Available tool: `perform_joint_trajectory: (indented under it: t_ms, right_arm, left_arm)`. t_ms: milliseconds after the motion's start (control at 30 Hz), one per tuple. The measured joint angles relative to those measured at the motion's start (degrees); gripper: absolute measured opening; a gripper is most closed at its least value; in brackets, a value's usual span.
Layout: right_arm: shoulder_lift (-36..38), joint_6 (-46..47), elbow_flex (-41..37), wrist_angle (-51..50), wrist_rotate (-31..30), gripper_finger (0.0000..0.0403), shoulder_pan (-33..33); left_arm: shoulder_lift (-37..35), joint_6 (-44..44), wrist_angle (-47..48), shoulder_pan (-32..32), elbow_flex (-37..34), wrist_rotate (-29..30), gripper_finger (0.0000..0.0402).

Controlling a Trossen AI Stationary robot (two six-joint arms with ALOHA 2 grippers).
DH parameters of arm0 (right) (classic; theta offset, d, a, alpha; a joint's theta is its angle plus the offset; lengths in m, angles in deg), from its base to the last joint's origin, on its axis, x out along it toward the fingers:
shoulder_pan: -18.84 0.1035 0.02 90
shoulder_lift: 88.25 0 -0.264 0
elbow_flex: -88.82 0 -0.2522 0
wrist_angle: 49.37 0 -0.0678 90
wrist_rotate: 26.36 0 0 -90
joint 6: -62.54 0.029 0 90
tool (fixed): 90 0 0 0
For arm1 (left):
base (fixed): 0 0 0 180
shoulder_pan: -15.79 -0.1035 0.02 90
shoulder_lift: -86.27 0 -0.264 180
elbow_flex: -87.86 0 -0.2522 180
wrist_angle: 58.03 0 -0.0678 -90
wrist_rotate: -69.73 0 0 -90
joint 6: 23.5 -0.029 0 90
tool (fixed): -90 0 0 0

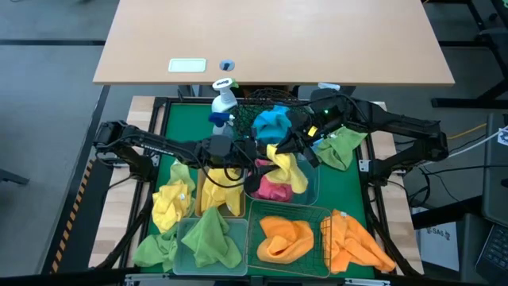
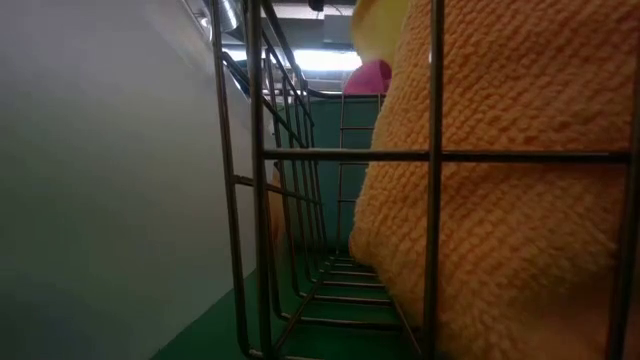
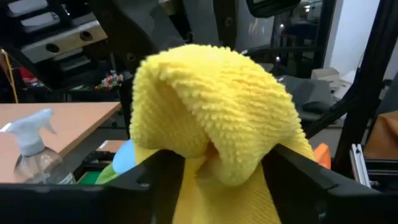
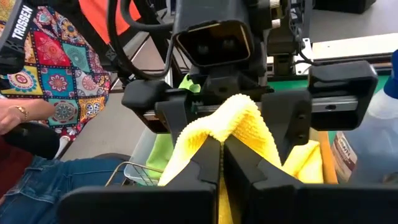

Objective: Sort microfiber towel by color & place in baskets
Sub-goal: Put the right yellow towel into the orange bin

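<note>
My right gripper is holding the yellow towel above the pink towels (image 1: 288, 171), and my left gripper is still open around it. Next, my left gripper should close on it and my right gripper lets go of it so that my left gripper can take it to the amber bin (image 1: 222, 193).
A yellow microfiber towel (image 1: 287, 168) hangs between my two grippers above the bin of pink towels (image 1: 274, 189). My left gripper (image 1: 258, 152) comes from the table's left and is open around the towel (image 3: 211, 106). My right gripper (image 1: 294, 147) comes from the right and is shut on the same towel (image 4: 233, 121). A blue towel lies in the round black mesh basket (image 1: 270, 123). More yellow towels lie in the amber bin (image 1: 218, 195), a green one in the pale-green bin (image 1: 210, 238), and an orange one in the green wire basket (image 1: 290, 230). My left gripper has a bunched fold of the yellow towel (image 3: 214, 158) between its two fingers (image 3: 163, 177), several layers thick. The fold bulges out past the fingertips. The fingers come level from the table's left, and the towel is clear of the table. My right gripper pinches a thin edge of the towel (image 4: 222, 134) between its two fingers (image 4: 205, 165), just above my left gripper's open fingers. The fingers come from the table's right, facing my left gripper. The rest of the towel hangs slack below toward the pink towels.
Loose towels lie on the green mat: yellow (image 1: 171, 202) and green (image 1: 155, 250) at the left, orange (image 1: 357, 242) and green (image 1: 341, 147) at the right. A spray bottle (image 1: 225, 99) stands at the back. A seated person (image 4: 37, 93) shows beyond the table.
</note>
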Motion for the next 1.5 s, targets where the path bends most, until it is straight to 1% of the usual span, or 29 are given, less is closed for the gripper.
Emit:
perform_joint_trajectory:
  t_ms: [200,333,400,433,567,700,767,833,933,1067,1300,1500]
  right_arm:
    - [0.02,2.79,0.0,-0.04,0.12,0.001,-0.02]
    - [0.02,2.84,0.0,0.66,3.57,0.0011,-0.02]
    - [0.04,2.83,0.0,0.84,5.71,0.0021,-0.02]
    - [0.04,2.85,0.0,1.01,6.69,0.003,-0.02]
    - [0.04,2.91,0.0,0.94,7.66,0.0084,-0.02]
    - [0.05,4.63,0.0,0.78,7.68,0.0137,-0.02]
    - [0.13,6.78,0.0,0.76,7.81,0.0154,-0.02]
    - [0.15,8.19,0.0,0.61,9.68,0.0165,-0.02]
    - [0.15,9.41,0.0,0.03,13.08,0.0171,-0.02]
    - [0.15,9.39,0.0,-1.11,14.71,0.0172,0.0]
    - [0.17,9.34,0.0,-4.84,14.74,0.0172,-0.02]
    - [0.17,8.96,0.0,-6.56,14.63,0.0172,0.07]
  left_arm:
    - [-0.12,0.02,0.35,0.0,0.0,0.31,0.011]
    - [-1.13,0.11,2.16,0.03,0.02,-0.24,0.0045]
    - [-1.8,0.14,4.25,0.25,0.01,-1.09,0.0017]
    - [-2.03,0.19,4.53,0.39,0.02,-1.22,0.0011]
    - [-4.91,0.23,9.3,0.97,0.0,-1.0,0.0012]
    - [-9.42,0.47,14.54,2.05,0.0,-0.46,0.0008]
    - [-12.43,1.09,18.42,2.58,0.0,-0.41,0.0006]
    - [-15.35,2.89,21.16,2.84,0.0,-0.24,0.0005]
    - [-19.92,5.34,26.74,3.31,0.0,0.29,0.0006]
    - [-25.01,8.13,33.89,3.66,0.0,0.59,0.0006]
    - [-31.62,11.83,43.4,3.78,0.0,1.49,0.0007]
    - [-34.07,13.08,50.23,3.8,0.0,2.19,0.0007]
